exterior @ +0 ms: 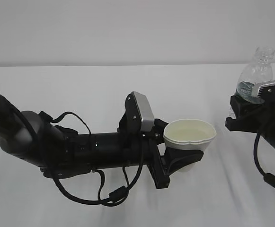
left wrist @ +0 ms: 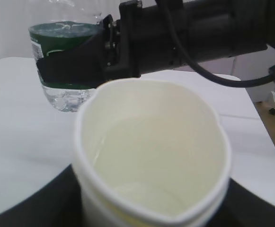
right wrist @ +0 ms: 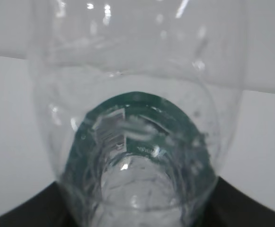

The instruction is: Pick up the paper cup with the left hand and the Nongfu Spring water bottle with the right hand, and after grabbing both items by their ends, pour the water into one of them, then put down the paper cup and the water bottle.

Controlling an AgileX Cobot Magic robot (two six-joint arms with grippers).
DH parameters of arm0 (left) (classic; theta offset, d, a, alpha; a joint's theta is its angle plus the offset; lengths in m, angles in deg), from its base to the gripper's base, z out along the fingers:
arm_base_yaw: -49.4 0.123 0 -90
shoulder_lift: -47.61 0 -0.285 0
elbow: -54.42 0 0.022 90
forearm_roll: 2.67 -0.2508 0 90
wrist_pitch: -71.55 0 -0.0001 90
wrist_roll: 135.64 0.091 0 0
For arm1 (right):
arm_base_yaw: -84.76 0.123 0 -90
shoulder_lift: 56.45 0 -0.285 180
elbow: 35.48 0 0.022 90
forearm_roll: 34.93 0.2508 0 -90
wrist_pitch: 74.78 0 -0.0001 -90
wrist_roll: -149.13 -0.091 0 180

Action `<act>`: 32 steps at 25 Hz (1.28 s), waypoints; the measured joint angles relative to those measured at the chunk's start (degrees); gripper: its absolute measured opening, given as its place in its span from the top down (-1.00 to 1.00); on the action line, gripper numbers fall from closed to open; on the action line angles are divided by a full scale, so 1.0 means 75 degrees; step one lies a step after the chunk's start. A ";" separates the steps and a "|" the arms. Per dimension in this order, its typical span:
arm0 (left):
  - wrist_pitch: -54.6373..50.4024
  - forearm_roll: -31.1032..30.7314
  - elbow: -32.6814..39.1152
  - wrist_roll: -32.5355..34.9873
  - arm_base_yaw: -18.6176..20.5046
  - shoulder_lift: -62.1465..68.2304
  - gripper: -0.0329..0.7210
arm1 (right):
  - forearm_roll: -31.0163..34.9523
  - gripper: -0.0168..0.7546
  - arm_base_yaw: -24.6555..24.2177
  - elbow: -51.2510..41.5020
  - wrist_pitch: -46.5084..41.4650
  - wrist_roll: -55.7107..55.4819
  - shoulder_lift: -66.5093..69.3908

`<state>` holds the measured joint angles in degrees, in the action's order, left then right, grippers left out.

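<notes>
I should go on lowering the water bottle, its opening up (exterior: 257,71), with my right gripper over open cloth (exterior: 223,118), clear of the paper cup, until its base stands, then release.
The white paper cup (exterior: 189,136) stands upright with its rim squeezed out of round, and my left gripper (exterior: 183,155) is shut on its lower wall. Its cream inside (left wrist: 151,156) fills the left wrist view, with a faint liquid line low down. To its right, apart from the cup, the Nongfu Spring water bottle (exterior: 255,78) is upright, open mouth up, my right gripper (exterior: 243,111) shut around its green-labelled middle. A little clear water (left wrist: 64,98) sits in the bottle's base. The bottle (right wrist: 137,142) fills the right wrist view, black jaws at both bottom corners.
A white cloth-covered table (exterior: 104,90) runs back to a pale wall. Loose black cables (exterior: 99,196) hang under the left arm, near the cloth. The table's right edge (left wrist: 262,137) shows in the left wrist view, with floor beyond it.
</notes>
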<state>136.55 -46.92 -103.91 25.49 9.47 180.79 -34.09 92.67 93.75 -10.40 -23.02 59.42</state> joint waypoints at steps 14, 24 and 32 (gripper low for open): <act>0.0000 0.0000 0.0000 0.0000 0.0000 0.0000 -0.20 | 0.0000 0.01 0.0000 0.1163 0.0000 -0.0269 0.1437; 0.0000 0.0000 0.0000 0.0000 0.0000 0.0000 -0.20 | 0.0000 0.01 0.0000 0.1777 0.0000 -0.0319 0.2074; 0.0000 0.0000 0.0000 0.0000 0.0000 0.0000 -0.19 | 0.0000 0.01 0.0000 0.2099 0.0000 -0.0513 0.2403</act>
<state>136.55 -46.92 -103.91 25.49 9.47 180.79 -34.09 92.67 109.49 -10.40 -26.87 77.45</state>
